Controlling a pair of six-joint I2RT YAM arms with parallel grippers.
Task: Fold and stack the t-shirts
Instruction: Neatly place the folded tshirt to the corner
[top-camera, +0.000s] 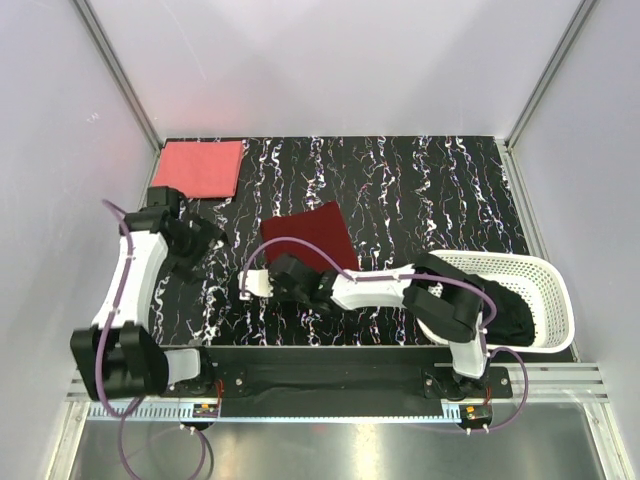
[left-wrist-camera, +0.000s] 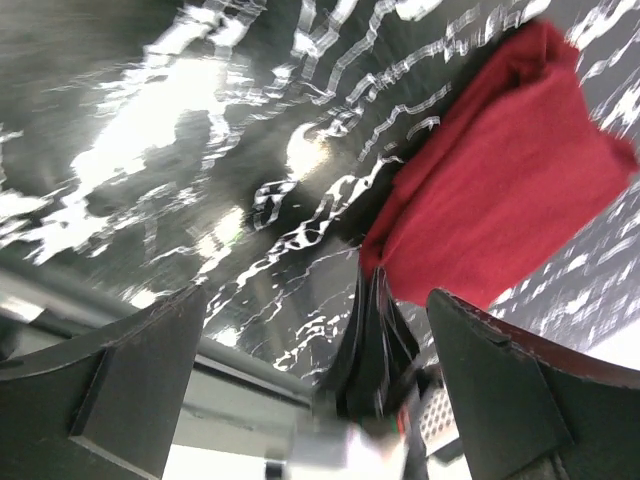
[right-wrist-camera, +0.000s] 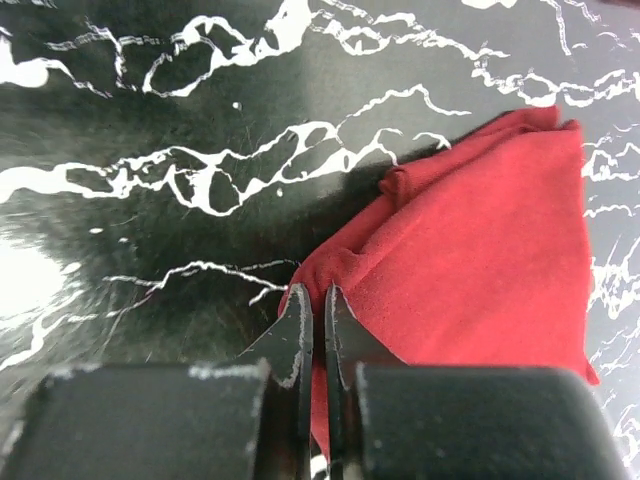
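I should keep moving my left gripper toward the t-shirt's free far corner (top-camera: 266, 224) and close it on that edge of the t-shirt, while my right gripper holds the maroon t-shirt's near corner (right-wrist-camera: 325, 270).
A dark maroon t-shirt (top-camera: 312, 236), folded into a rectangle, lies mid-table. My right gripper (top-camera: 282, 264) is shut on its near-left corner. In the right wrist view the fingertips (right-wrist-camera: 303, 305) pinch the cloth edge of the maroon t-shirt (right-wrist-camera: 480, 250). My left gripper (top-camera: 212, 243) hangs open left of that shirt, touching nothing. The left wrist view shows the maroon t-shirt (left-wrist-camera: 500, 180) ahead between its spread fingers (left-wrist-camera: 140, 380), with the right gripper (left-wrist-camera: 378, 340) at the shirt's corner. A coral pink t-shirt (top-camera: 200, 167) lies folded at the far left. The black t-shirt (top-camera: 508, 312) sits bunched in the basket.
A white lattice basket (top-camera: 555, 290) stands at the near right, against the right arm's base. The tabletop (top-camera: 420, 190) is black with white veins. Grey walls and metal rails close in the back and both sides.
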